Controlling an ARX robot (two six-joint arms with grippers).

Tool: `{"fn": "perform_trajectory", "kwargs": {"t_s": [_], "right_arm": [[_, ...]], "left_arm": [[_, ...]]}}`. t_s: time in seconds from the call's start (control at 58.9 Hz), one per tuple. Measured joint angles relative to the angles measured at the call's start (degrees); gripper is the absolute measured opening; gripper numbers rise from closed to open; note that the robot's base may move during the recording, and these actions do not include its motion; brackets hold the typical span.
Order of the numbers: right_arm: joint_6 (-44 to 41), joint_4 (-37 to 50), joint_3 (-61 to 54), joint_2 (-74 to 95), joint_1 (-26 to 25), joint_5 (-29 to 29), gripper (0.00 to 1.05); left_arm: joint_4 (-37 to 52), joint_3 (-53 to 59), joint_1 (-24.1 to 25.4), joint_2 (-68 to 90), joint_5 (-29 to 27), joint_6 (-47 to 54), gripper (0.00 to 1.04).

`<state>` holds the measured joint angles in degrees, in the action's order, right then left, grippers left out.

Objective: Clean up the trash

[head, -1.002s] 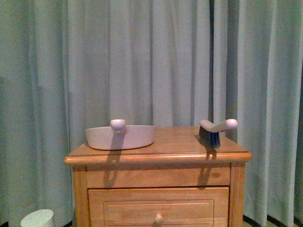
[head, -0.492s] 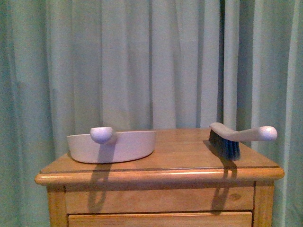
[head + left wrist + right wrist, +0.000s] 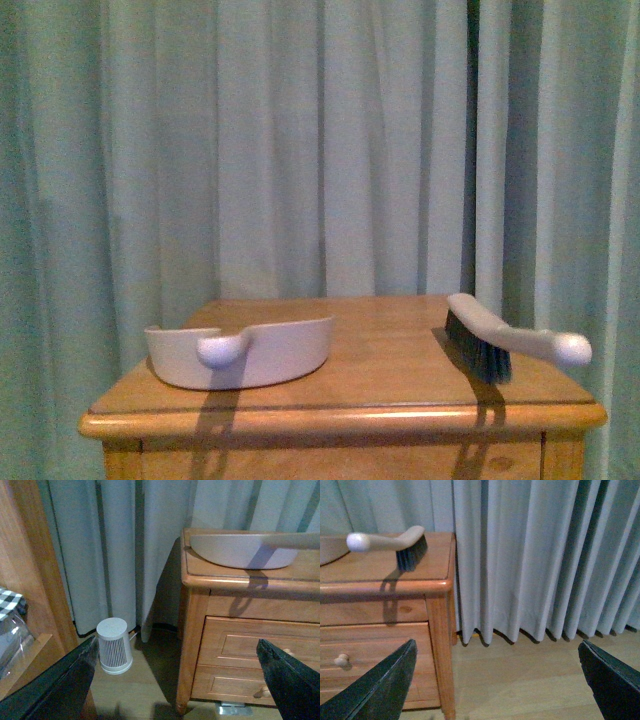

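I can see only wood and curtain above the dustpan's rim (image 3: 288, 324). The dustpan should be empty inside when I lift it.
No crumpled white tissue wad shows in any view. A white dustpan (image 3: 245, 352) sits on the left of the wooden nightstand (image 3: 340, 415), and a hand brush (image 3: 500, 340) with dark bristles and a white handle lies on the right. The dustpan (image 3: 245, 550) also shows in the left wrist view, and the brush (image 3: 395, 542) in the right wrist view. My left gripper (image 3: 177, 680) is open and empty, low beside the nightstand's left side. My right gripper (image 3: 495, 680) is open and empty, low by its right side above the floor. Neither arm shows in the front view.
Pale curtains (image 3: 300, 150) hang behind the nightstand. A small white ribbed bin (image 3: 114, 645) stands on the wooden floor to the left of the nightstand. Wooden furniture (image 3: 25, 580) with a checked cloth on it stands further left. The nightstand has drawers (image 3: 240, 645) with knobs.
The front view has risen and drawn nearer: the nightstand top now sits lower in the frame, seen more from above. The drawer and floor bin have dropped out of view.
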<state>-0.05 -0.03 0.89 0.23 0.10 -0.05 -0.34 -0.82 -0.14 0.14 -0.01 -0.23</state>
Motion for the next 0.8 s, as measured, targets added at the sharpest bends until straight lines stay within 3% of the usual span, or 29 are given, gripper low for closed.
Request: {"fn": "perform_trajectory", "kwargs": {"t_s": [0.272, 0.374, 0.424, 0.611, 0.798], "right_arm": [[0.02, 0.02, 0.00, 0.00, 0.00, 0.02, 0.97], [0.02, 0.02, 0.00, 0.00, 0.00, -0.07, 0.97], [0.02, 0.02, 0.00, 0.00, 0.00, 0.00, 0.97], [0.02, 0.02, 0.00, 0.00, 0.00, 0.00, 0.97], [0.02, 0.02, 0.00, 0.00, 0.00, 0.00, 0.97]], "left_arm": [[-0.07, -0.02, 0.04, 0.07, 0.28, -0.13, 0.97], [-10.43, -5.03, 4.00, 9.77, 13.92, -4.22, 0.97], [-8.35, -7.08, 3.98, 17.35, 15.10, -4.31, 0.97], [1.53, -25.68, -1.90, 44.74, 7.54, 0.57, 0.97], [-10.47, -51.71, -13.44, 68.39, -2.71, 5.64, 0.97]]}}
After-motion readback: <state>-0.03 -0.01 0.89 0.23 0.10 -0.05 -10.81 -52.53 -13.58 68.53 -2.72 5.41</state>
